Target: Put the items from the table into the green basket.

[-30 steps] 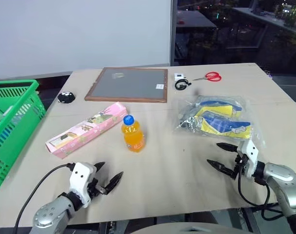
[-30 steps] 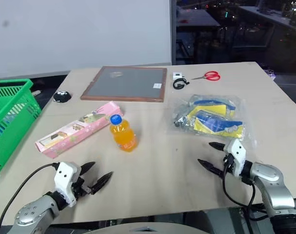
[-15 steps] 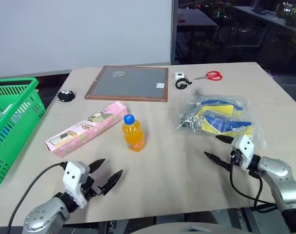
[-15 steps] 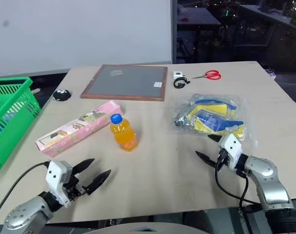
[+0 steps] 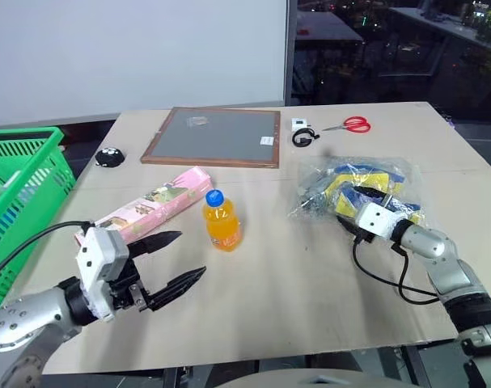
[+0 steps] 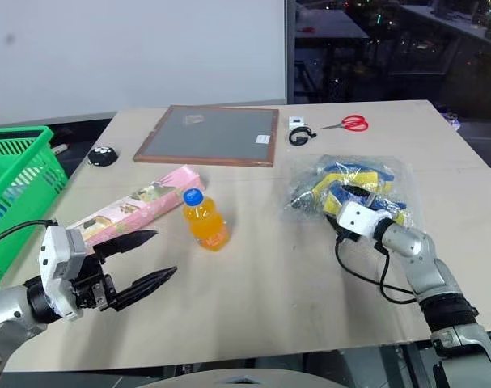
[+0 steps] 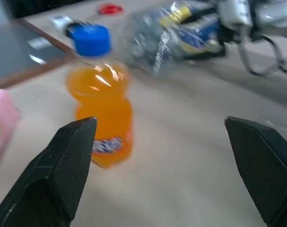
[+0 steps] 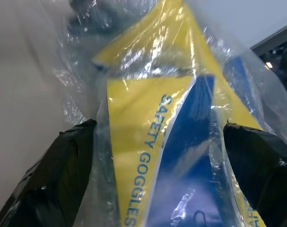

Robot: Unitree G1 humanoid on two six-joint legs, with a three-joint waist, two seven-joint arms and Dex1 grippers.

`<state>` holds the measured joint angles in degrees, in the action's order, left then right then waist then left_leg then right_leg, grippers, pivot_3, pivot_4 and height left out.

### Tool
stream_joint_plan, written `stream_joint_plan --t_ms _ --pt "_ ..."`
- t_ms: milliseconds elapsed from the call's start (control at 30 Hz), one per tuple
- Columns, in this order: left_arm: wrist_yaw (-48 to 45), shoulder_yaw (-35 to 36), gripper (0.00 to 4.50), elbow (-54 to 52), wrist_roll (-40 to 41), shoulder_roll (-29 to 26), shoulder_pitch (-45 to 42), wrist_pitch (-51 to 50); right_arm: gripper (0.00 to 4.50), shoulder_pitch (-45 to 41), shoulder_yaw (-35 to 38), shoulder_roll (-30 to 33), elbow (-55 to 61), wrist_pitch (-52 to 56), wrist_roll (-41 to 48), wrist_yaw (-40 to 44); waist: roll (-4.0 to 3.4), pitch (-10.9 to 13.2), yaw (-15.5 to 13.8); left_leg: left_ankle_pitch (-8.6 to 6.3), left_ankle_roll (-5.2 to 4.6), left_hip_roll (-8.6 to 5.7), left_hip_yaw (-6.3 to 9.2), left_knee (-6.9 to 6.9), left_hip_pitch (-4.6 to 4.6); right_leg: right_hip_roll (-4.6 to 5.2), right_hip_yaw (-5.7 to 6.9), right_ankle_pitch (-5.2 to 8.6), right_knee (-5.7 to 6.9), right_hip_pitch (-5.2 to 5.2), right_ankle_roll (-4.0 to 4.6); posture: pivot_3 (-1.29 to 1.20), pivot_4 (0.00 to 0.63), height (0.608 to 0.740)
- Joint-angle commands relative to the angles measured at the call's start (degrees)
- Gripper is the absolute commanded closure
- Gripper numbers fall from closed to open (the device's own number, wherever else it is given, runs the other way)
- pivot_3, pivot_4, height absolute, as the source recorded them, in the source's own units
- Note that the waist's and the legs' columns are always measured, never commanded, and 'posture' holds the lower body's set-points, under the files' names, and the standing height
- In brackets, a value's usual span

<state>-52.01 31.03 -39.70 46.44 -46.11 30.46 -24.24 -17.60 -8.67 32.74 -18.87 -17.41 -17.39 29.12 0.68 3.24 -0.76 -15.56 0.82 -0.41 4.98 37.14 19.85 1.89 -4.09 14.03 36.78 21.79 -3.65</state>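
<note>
My gripper will bring the dark lump (image 5: 313, 199) along when it carries the bag aside, because the lump is under the same clear film (image 5: 324, 171) as the packets.
On the beige table (image 5: 302, 299) stand a small orange bottle (image 5: 221, 220) with a blue cap and, left of it, a long pink box (image 5: 152, 206) lying flat. My left gripper (image 5: 191, 254) hovers open, raised above the table's near left part, pointing at the bottle (image 7: 103, 118), apart from it. A clear bag (image 5: 362, 184) of blue-and-yellow packets lies to the right. My right gripper (image 5: 352, 208) is open at the bag's near edge, and the bag (image 8: 162, 142) lies between its spread fingers. The green basket (image 5: 19, 202) stands off the table's left side.
A wood-framed grey board (image 5: 214, 137) lies at the back middle. Red-handled scissors (image 5: 348, 125) and a small black ring (image 5: 302, 137) lie behind the bag. A small black object (image 5: 110, 158) sits at the back left. A cable trails from each wrist.
My left gripper has risen off the table's near edge and now points at the bottle. My right gripper has rolled and gone forward up to the bag.
</note>
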Motion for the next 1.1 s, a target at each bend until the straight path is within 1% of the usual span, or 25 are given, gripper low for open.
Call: stream_joint_plan --t_ms 33,167,300,400,533,600,633,700,800,867,933,1000,1100 --pt "-0.54 2.1 0.04 -2.57 1.28 -0.52 -0.74 -0.08 0.0 -2.34 0.19 -0.49 -0.88 1.38 -0.49 -1.78 -0.01 0.0 -0.03 0.0 0.0 0.0 0.0 0.0 0.0 0.0 0.0 0.0 0.0 0.0 0.0 0.13 0.0 0.74" --pt "0.17 2.5 0.04 -3.18 1.59 0.04 -1.25 -0.56 0.0 -3.08 -0.24 -0.76 -1.22 1.15 -1.4 -3.28 0.0 0.0 -0.04 0.01 -0.01 0.0 0.01 0.02 -0.02 -0.01 -0.01 0.0 0.01 -0.03 -0.01 0.14 0.0 0.74" --pt "0.76 1.82 0.04 -3.52 0.86 0.66 -1.31 -0.64 0.0 -2.45 -0.52 -1.18 -1.14 1.88 -0.82 -2.83 0.0 0.0 -0.04 0.01 -0.01 0.0 0.01 0.03 -0.02 -0.01 -0.02 0.0 0.01 -0.03 -0.01 0.14 0.0 0.74" --pt "1.44 0.88 0.0 -3.96 0.42 1.05 -1.59 -0.57 0.75 -2.36 -0.57 -1.32 -1.64 1.88 -0.68 -2.9 0.0 0.0 -0.04 0.01 -0.01 0.01 0.01 0.03 -0.03 -0.02 -0.02 0.0 0.02 -0.03 0.0 0.14 0.0 0.74" --pt "1.83 0.27 0.0 -4.31 0.21 1.35 -1.96 -0.45 2.57 -2.44 -0.1 -1.64 -1.35 2.62 0.51 -2.51 0.0 0.0 -0.05 0.01 -0.01 0.01 0.01 0.03 -0.02 -0.01 -0.02 0.0 0.02 -0.03 0.0 0.14 0.0 0.74" --pt "1.91 0.04 0.0 -4.47 0.23 1.58 -2.2 -0.28 3.61 -2.51 0.57 -2.03 -1.22 2.69 1.92 -2.45 0.01 -0.01 -0.03 0.01 -0.01 0.0 0.01 0.03 -0.03 -0.01 -0.02 0.0 0.02 -0.03 0.0 0.14 0.0 0.74" --pt "1.91 -0.04 0.0 -4.54 0.28 1.62 -2.3 -0.28 3.98 -2.52 0.93 -2.23 -1.08 2.94 2.6 -2.59 0.01 -0.01 -0.01 0.01 -0.01 0.01 0.01 0.03 -0.04 -0.02 -0.02 0.0 0.02 -0.04 0.0 0.14 0.0 0.74" --pt "2.02 -0.26 0.0 -4.51 0.41 1.5 -3.0 -0.39 4.48 -2.76 1.58 -2.49 -1.06 2.81 3.7 -2.88 0.01 -0.01 0.0 0.01 -0.01 0.01 0.01 0.03 -0.06 -0.02 -0.03 0.0 0.03 -0.04 -0.01 0.13 0.0 0.74" --pt "2.49 -0.45 0.0 -4.82 1.23 1.1 -4.67 -0.85 4.48 -2.91 3.75 -3.21 0.37 1.78 6.74 -3.78 0.0 0.0 -0.02 0.01 -0.01 0.01 0.01 0.04 -0.06 -0.03 -0.03 0.0 0.04 -0.04 -0.01 0.13 0.0 0.74" --pt "3.19 -0.75 0.0 -5.15 2.32 0.64 -6.8 -1.45 4.48 -3.64 6.8 -4.21 1.53 2.46 9.99 -5.32 -0.02 0.01 -0.02 0.01 -0.01 0.01 0.01 0.04 -0.05 -0.03 -0.03 0.0 0.04 -0.04 -0.01 0.13 0.0 0.74" --pt "4.52 -1.58 0.0 -6.02 4.27 0.04 -10.05 -2.43 4.48 -5.14 11.18 -3.88 0.85 3.08 11.35 -9.58 -0.02 0.05 -0.09 0.01 -0.01 0.01 0.01 0.04 -0.03 -0.03 -0.03 -0.02 0.04 -0.03 0.02 0.13 0.0 0.74" --pt "5.56 -2.4 0.0 -6.67 5.53 -0.35 -12.39 -3.3 4.48 -6.19 13.59 -3.16 -0.36 3.24 11.47 -12.63 -0.09 0.2 -0.23 0.01 -0.01 -0.04 0.06 0.07 0.03 -0.02 -0.02 -0.09 0.04 -0.02 0.12 0.11 0.0 0.74" --pt "8.02 -5.33 0.0 -7.42 7.87 -1.13 -18.14 -4.9 4.48 -9.27 19.64 -0.55 -5.45 4.63 12.74 -18.65 -0.11 0.23 -0.34 0.01 -0.01 -0.11 0.05 0.08 0.02 0.02 -0.06 -0.12 0.04 -0.04 0.17 0.11 0.0 0.74"
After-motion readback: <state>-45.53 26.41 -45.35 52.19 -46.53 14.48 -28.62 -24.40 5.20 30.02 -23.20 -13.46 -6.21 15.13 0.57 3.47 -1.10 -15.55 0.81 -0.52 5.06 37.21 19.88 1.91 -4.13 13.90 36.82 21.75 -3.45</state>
